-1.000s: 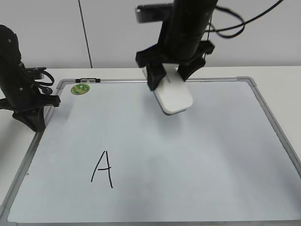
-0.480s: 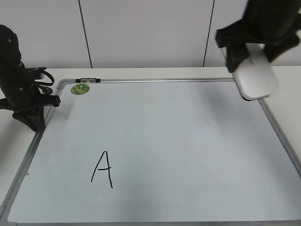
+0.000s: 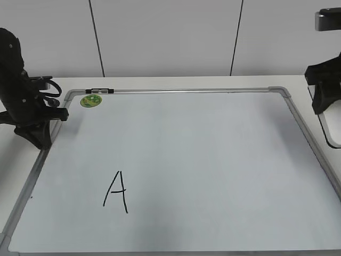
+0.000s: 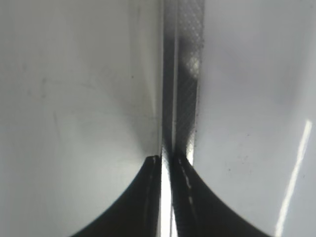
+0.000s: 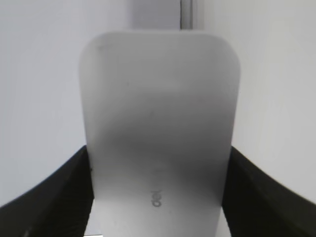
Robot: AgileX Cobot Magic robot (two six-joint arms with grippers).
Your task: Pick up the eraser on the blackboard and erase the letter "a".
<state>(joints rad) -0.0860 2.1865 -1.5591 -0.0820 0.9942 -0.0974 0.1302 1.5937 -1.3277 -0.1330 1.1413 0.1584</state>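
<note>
The capital "A" (image 3: 116, 192) is the only letter on the whiteboard, and there is clear space (image 3: 298, 140) by the whiteboard's frame. My right gripper should therefore go on moving the eraser there before it lets it go.
The whiteboard (image 3: 186, 160), a white board in a silver-grey frame, lies flat and fills the exterior view. No lowercase "a" shows on it; the only writing is a capital "A" (image 3: 116, 192) at the lower left. My right gripper (image 3: 326, 98) is at the right edge, past the board's right frame, shut on the white eraser (image 5: 158, 133), whose edge shows at the exterior view's border (image 3: 333, 133). In the right wrist view the eraser fills the space between the jaws. My left gripper (image 4: 168, 160) is shut and empty over the board's left frame (image 4: 182, 74).
A round green sticker (image 3: 90, 100) sits at the board's top left corner. The left arm's dark body (image 3: 24, 101) stands beside the left frame. White table surface (image 3: 314, 82) surrounds the board; a pale wall rises behind.
My right gripper has carried the eraser from the board's upper middle to the right, off the board past its right frame. The left arm has not moved.
</note>
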